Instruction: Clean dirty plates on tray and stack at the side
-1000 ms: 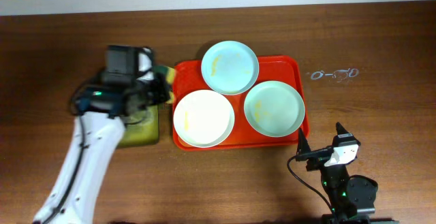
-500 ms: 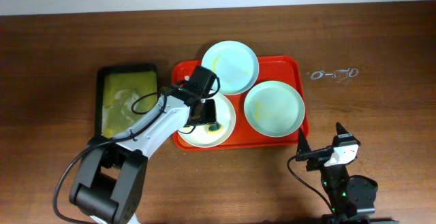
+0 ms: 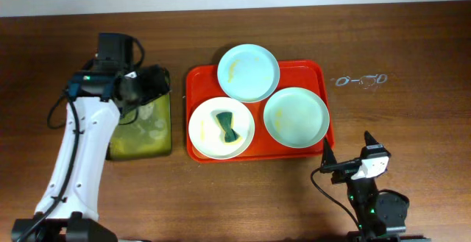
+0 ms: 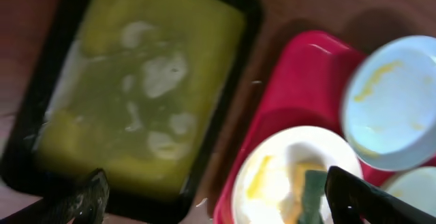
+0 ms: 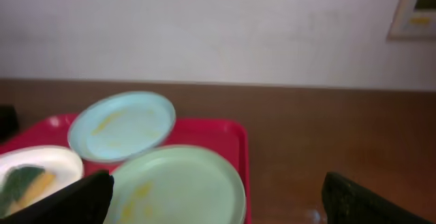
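I should use my right gripper to pinch the rim (image 3: 252, 120) of the cream plate next to the mint-green plate before my left gripper scrubs, because the cream plate has a yellow streak (image 3: 202, 129) and sits unheld.
The red tray (image 3: 316, 73) holds three plates: a pale blue-green one (image 3: 248, 72) at the back, a mint-green one (image 3: 296, 116) at the right and a cream-white one (image 3: 204, 128) at the front left. A dark green sponge (image 3: 227, 126) lies on the cream plate. My left gripper (image 3: 145, 89) hangs open and empty over the far end of the black tray (image 3: 147, 135), left of the red tray. From the left wrist I see the sponge (image 4: 313, 193) beside my right fingertip (image 4: 361, 197). My right gripper (image 3: 347, 152) stands open and empty in front of the tray's right corner.
The black tray (image 4: 136, 81) holds yellow-green liquid with pale foam patches. A small pale reflection (image 3: 360, 80) lies on the table right of the red tray. The right wrist view shows a wall behind the table and the mint-green plate (image 5: 177, 183) nearest.
My left gripper carried the sponge from the black tray to the cream plate, opened and left it there, then swung back over the black tray. The right arm has not moved.
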`<state>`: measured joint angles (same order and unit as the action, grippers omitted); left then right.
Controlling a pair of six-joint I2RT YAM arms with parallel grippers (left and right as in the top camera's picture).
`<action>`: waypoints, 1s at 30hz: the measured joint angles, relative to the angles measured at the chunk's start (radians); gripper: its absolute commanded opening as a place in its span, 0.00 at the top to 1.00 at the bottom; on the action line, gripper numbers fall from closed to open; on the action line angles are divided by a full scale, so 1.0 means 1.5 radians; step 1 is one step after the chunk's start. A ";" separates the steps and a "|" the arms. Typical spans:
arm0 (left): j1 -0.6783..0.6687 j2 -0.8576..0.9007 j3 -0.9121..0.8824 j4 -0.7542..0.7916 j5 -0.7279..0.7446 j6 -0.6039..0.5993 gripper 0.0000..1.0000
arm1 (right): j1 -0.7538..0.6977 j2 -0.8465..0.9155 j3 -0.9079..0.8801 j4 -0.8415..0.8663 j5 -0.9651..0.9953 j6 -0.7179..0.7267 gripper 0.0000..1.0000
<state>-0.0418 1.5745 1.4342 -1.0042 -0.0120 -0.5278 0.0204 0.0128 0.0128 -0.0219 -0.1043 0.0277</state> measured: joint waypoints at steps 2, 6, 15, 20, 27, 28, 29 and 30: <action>0.011 0.003 0.000 -0.002 -0.003 0.000 0.01 | 0.000 0.000 -0.001 0.062 -0.014 0.005 0.02; 0.011 0.004 0.000 -0.001 -0.005 0.000 0.01 | 0.000 0.001 -0.002 0.310 -0.091 0.084 0.02; 0.011 0.004 0.000 -0.001 -0.005 0.000 0.01 | 0.000 0.082 0.279 0.088 -0.134 0.094 0.02; 0.011 0.004 0.000 -0.002 -0.005 0.000 0.01 | 0.000 0.458 0.683 -0.348 -0.205 0.031 0.02; 0.011 0.005 -0.001 -0.002 -0.005 0.000 0.01 | 0.031 0.846 0.814 -0.365 -0.556 0.057 0.02; 0.011 0.005 -0.001 -0.002 -0.005 0.000 0.01 | 0.061 0.885 0.814 -0.389 -0.497 0.082 0.02; 0.011 0.005 -0.001 -0.003 -0.005 0.000 0.01 | 0.086 0.909 0.819 -0.429 -0.428 0.099 0.01; 0.011 0.005 -0.001 -0.002 -0.005 0.000 0.01 | 0.118 0.946 0.844 -0.513 -0.330 0.116 0.02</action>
<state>-0.0246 1.5822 1.4334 -1.0065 -0.0200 -0.5278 0.1974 1.4315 1.2785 -0.7910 -0.5995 0.2012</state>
